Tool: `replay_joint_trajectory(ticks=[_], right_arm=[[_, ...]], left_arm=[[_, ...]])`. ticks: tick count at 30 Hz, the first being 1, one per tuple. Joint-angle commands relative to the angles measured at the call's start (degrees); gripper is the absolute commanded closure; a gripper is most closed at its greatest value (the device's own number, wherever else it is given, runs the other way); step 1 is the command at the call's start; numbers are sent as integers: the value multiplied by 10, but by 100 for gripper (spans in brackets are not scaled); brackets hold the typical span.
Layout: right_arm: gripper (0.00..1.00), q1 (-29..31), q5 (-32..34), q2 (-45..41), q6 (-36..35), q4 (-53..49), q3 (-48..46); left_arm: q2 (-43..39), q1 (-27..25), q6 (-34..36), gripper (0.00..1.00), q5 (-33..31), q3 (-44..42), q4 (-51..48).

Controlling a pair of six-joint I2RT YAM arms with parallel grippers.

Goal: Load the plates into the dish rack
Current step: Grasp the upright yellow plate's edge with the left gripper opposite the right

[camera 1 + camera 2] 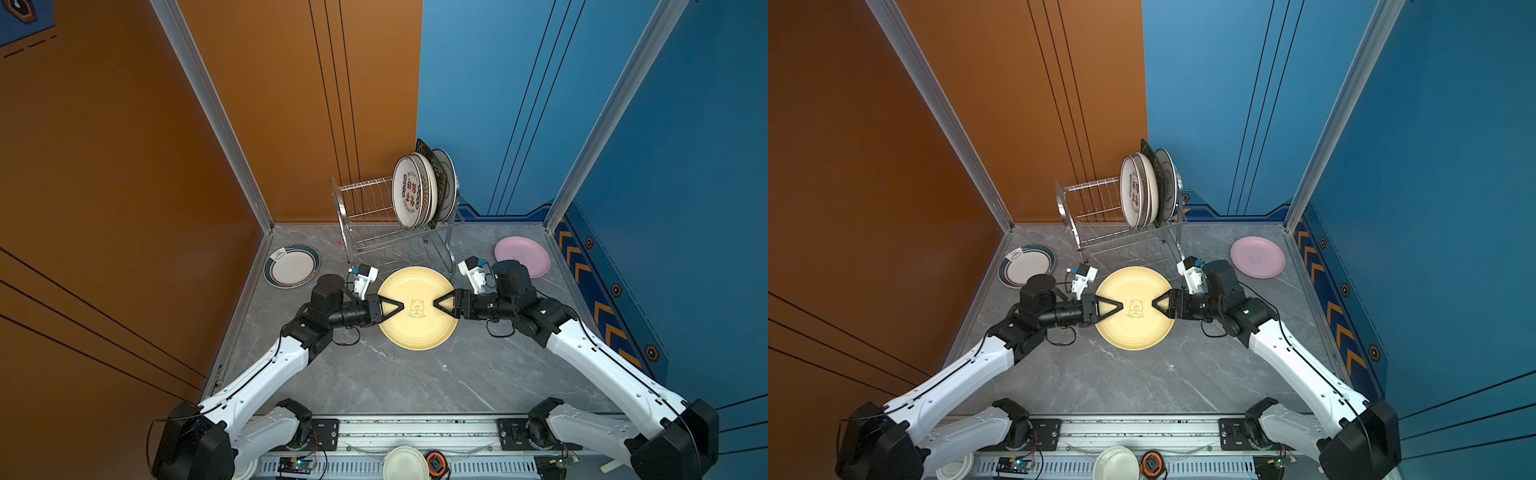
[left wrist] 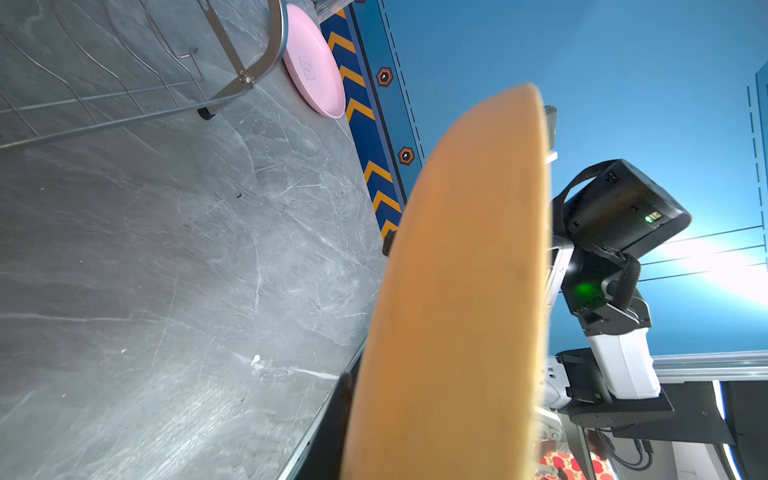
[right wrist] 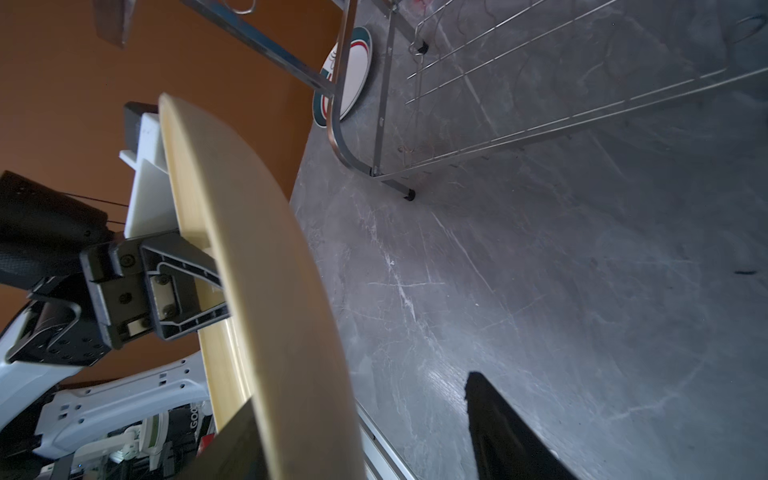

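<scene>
Only my left gripper is holding the yellow plate's rim [image 1: 383, 291]. Next, my right gripper closes on the opposite rim [image 1: 451, 289] and takes over the plate before putting it in the rack.
A pale yellow plate [image 1: 415, 332] [image 1: 1133, 332] with a bear print hangs tilted above the table in front of the dish rack [image 1: 365, 216] [image 1: 1088, 212], its face toward the front. My left gripper [image 1: 397, 308] [image 1: 1119, 306] is shut on its left rim. My right gripper [image 1: 436, 304] [image 1: 1156, 303] stands open around the right rim; in the right wrist view one finger [image 3: 507, 436] is well clear of the plate's underside [image 3: 266, 270]. Several plates [image 1: 411, 193] stand in the rack's upper tier. A teal-rimmed plate [image 1: 291, 266] and a pink plate [image 1: 522, 256] lie flat on the table.
The rack stands against the back wall, its lower tier [image 1: 386, 249] just behind the yellow plate. Orange and blue walls close in the table on three sides. A small white dish [image 1: 405, 463] and an orange-black device [image 1: 436, 463] sit on the front rail.
</scene>
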Motion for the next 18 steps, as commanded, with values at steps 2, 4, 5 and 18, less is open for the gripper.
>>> replay_joint_trajectory(ticks=[2, 4, 5, 18], right_arm=[[36, -1, -81, 7, 30, 97, -16], [42, -1, -86, 8, 38, 112, -21], [46, -1, -90, 8, 41, 118, -23], [85, -4, -108, 11, 64, 148, -32]], left_arm=[[-2, 5, -8, 100, 31, 5, 28], [-4, 6, -9, 100, 30, 4, 28], [-4, 7, -9, 100, 30, 4, 27], [4, 15, -9, 92, 40, 7, 28]])
